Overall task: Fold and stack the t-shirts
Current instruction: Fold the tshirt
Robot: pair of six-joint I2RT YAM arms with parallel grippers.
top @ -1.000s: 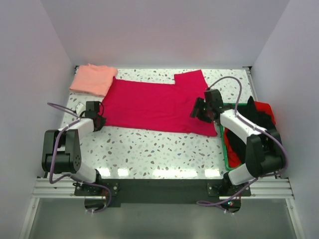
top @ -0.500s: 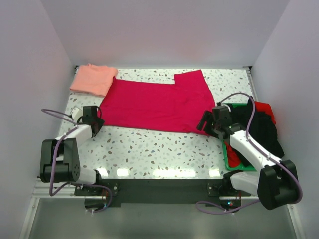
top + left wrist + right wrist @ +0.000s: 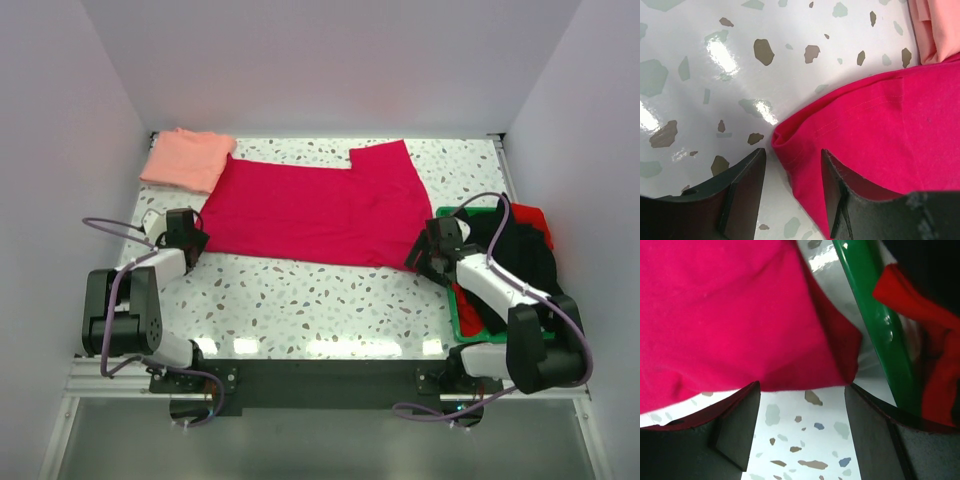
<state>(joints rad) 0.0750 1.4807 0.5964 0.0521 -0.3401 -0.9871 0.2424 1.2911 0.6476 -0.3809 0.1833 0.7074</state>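
The red t-shirt's far corner [image 3: 231, 163] is up against the folded salmon-pink t-shirt. My grippers should first pull the near corners [image 3: 786, 146] toward me, and then take the far corners to fold.
The crimson-red t-shirt [image 3: 310, 210] lies spread flat across the middle of the table. A pale salmon-pink t-shirt [image 3: 185, 160] sits folded at the back left, touching the red one's corner. My left gripper [image 3: 190, 243] is at the red shirt's near-left corner. In the left wrist view it [image 3: 792, 172] is open, and the hemmed corner [image 3: 805, 150] lies loose between the fingers. My right gripper [image 3: 420, 256] is at the shirt's near-right corner. It [image 3: 802, 415] is open over bare table, with the cloth edge [image 3: 790, 375] just past the fingertips.
A green plastic tray [image 3: 452, 300] stands at the right edge, holding dark and red clothes [image 3: 520, 250]. Its rim [image 3: 870, 315] runs close beside my right gripper. Walls close in the table on the left, back and right.
My left gripper has opened and let go of the red shirt's corner. The right arm has drawn back from over the shirt to its near-right corner, and its jaws have opened wider.
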